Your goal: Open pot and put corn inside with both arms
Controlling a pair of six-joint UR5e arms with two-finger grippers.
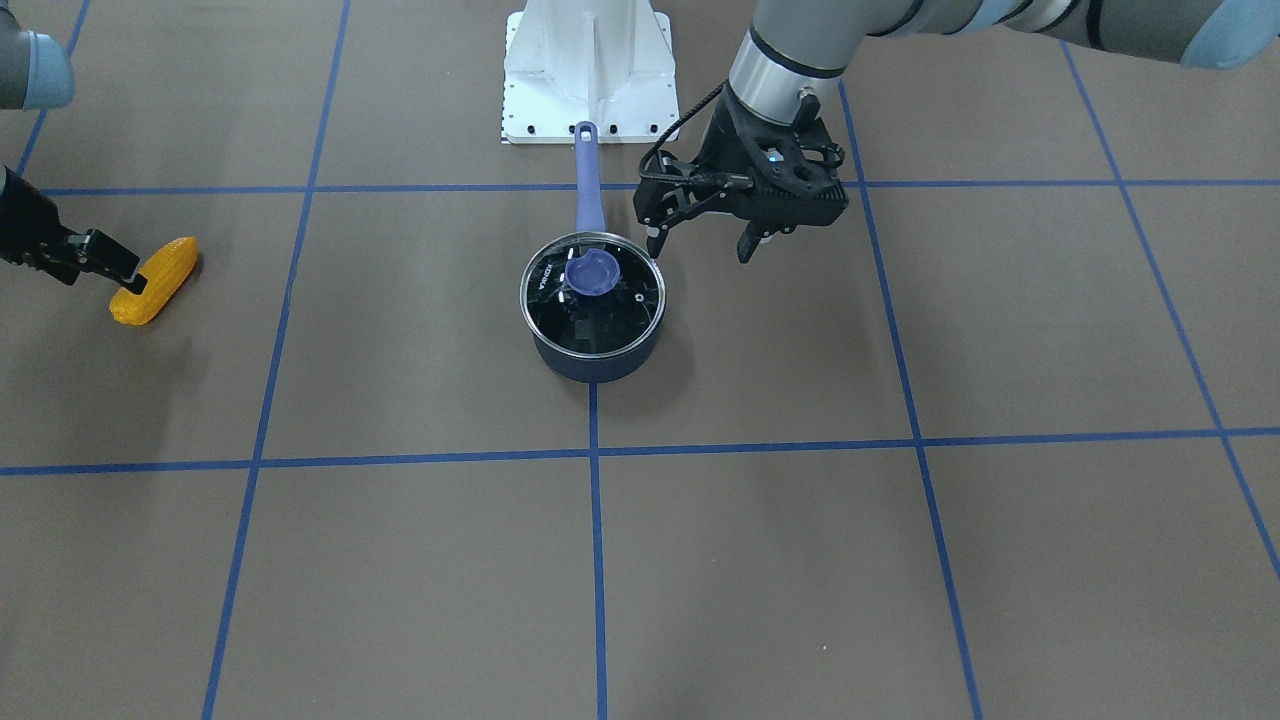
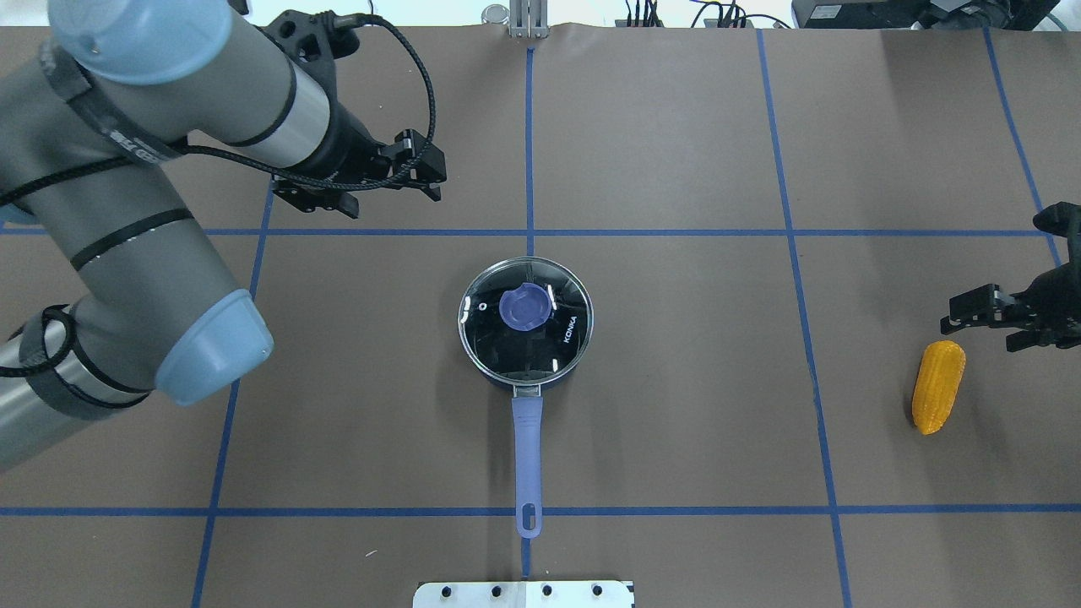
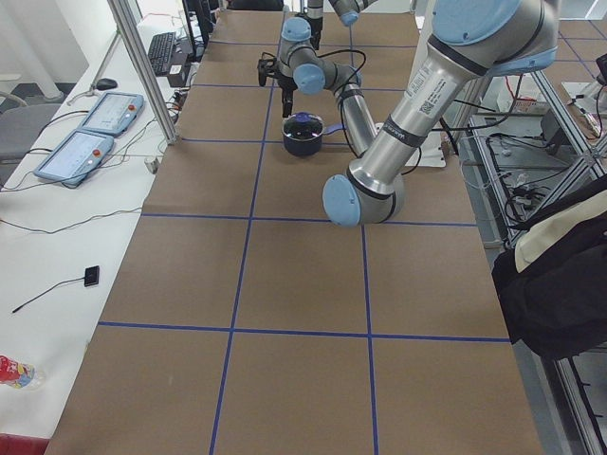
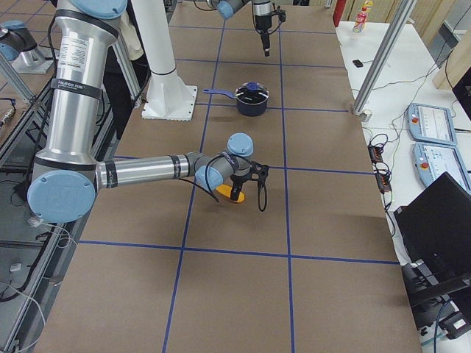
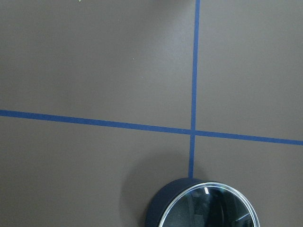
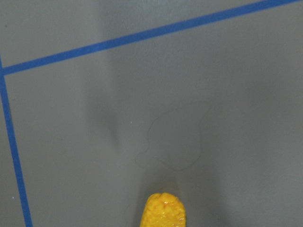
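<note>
I expect the yellow corn [image 1: 156, 281] to lie completely inside the pot when I lower it in, because it looks shorter than the pot's rim [image 1: 593, 355] is wide.
The dark navy pot [image 1: 596, 364] stands at the table's centre, its lavender handle [image 2: 527, 443] pointing at the robot's base. The glass lid [image 2: 553, 350] with a blue knob [image 2: 524, 308] sits on it. My left gripper [image 2: 388, 190] is open and empty, above the table beyond and to the left of the pot; its wrist view shows only the pot's edge [image 5: 163, 208]. The yellow corn [image 2: 938, 386] lies on the table at the far right. My right gripper [image 2: 980, 332] is open just beyond the corn's far end, not holding it. The right wrist view shows the corn's tip [image 6: 163, 210].
The white base plate [image 1: 585, 70] stands behind the pot's handle. Blue tape lines [image 2: 530, 152] divide the brown table. Control pendants [image 3: 85, 133] and cables lie on the side bench past the table's far edge.
</note>
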